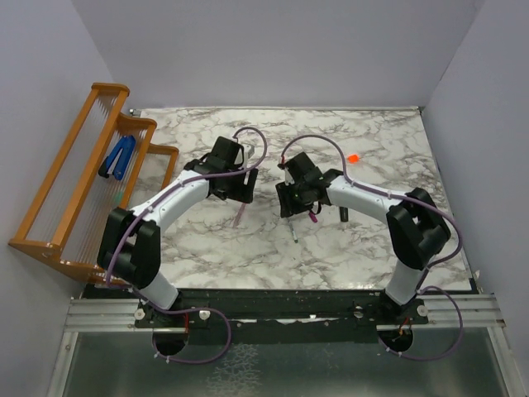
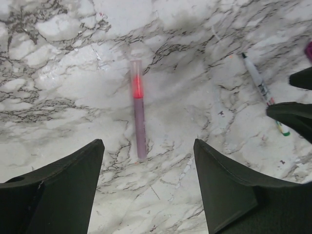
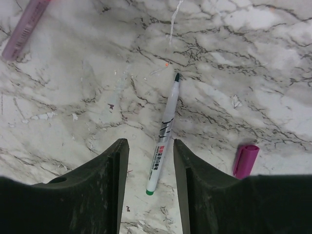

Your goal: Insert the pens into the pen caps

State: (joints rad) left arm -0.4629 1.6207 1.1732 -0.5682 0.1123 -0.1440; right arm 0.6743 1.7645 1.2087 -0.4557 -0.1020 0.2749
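I can see the white-grey pen and the magenta-purple cap [image 1: 313, 217] by my right gripper, so it should pass the pen [image 1: 293, 231] to my left gripper before taking the cap.
The dull pink pen [image 2: 140, 127] lies on the marble, its far end translucent with a red glow inside. My left gripper [image 2: 147, 145] is open and empty, and hovers over the pen's near end [image 1: 240, 214]. The thin white-grey pen [image 3: 164, 139] lies between the open fingers of my right gripper [image 3: 149, 142], which is above it [image 1: 293, 203]. A magenta-purple cap [image 3: 245, 161] lies just right of that gripper. The black marker [image 1: 344, 213] lies further right. The orange cap [image 1: 353, 157] sits at the far right. No separate pale pink cap shows.
A wooden rack [image 1: 78, 178] stands along the left edge, with the blue clip-shaped object [image 1: 118, 159] on it. Grey walls close off the marble table [image 1: 207, 256]. The right gripper's fingers [image 2: 292, 113] show in the left wrist view, close by.
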